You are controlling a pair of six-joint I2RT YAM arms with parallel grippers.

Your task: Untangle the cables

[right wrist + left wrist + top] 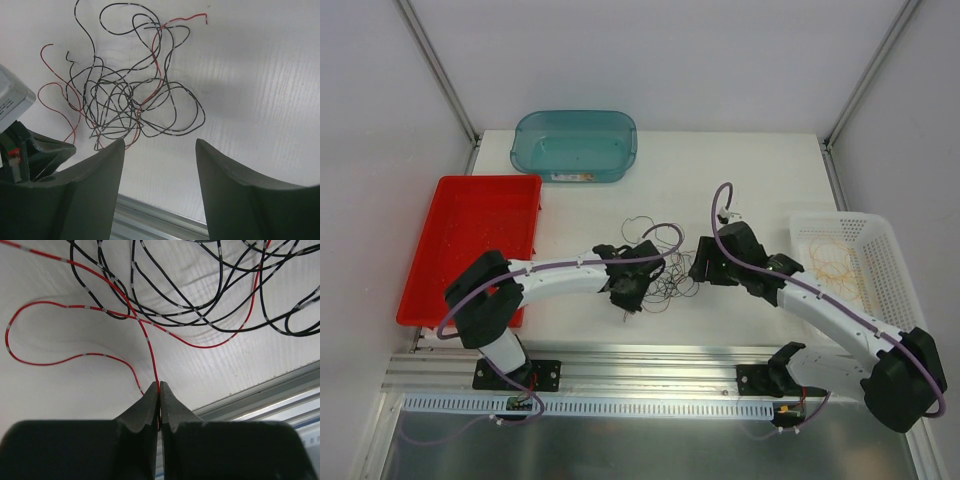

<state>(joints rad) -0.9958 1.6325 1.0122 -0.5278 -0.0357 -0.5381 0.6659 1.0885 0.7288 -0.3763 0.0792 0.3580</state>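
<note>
Next, I take an outer black loop [204, 117] with my right gripper and pull the opposite way, because the red cable in my left gripper runs through the black tangle [140, 107].
The cables [667, 272] lie as a loose tangle of thin black and red wires on the white table between my two grippers. In the left wrist view a red cable [148, 338] runs straight down into the tips of my left gripper [160, 384], which is shut on it; black loops [210, 300] lie beyond. My left gripper [629, 290] sits at the tangle's left edge. My right gripper [160, 142] stands open with nothing between its fingers, just short of the tangle [125, 100]. From above it [701, 266] is at the tangle's right side.
A white basket [880, 250] at the right holds yellow-orange wire loops [832, 262]. A red tray [470, 240] lies at the left and a teal tub [575, 145] at the back. An aluminium rail [650, 365] runs along the near table edge.
</note>
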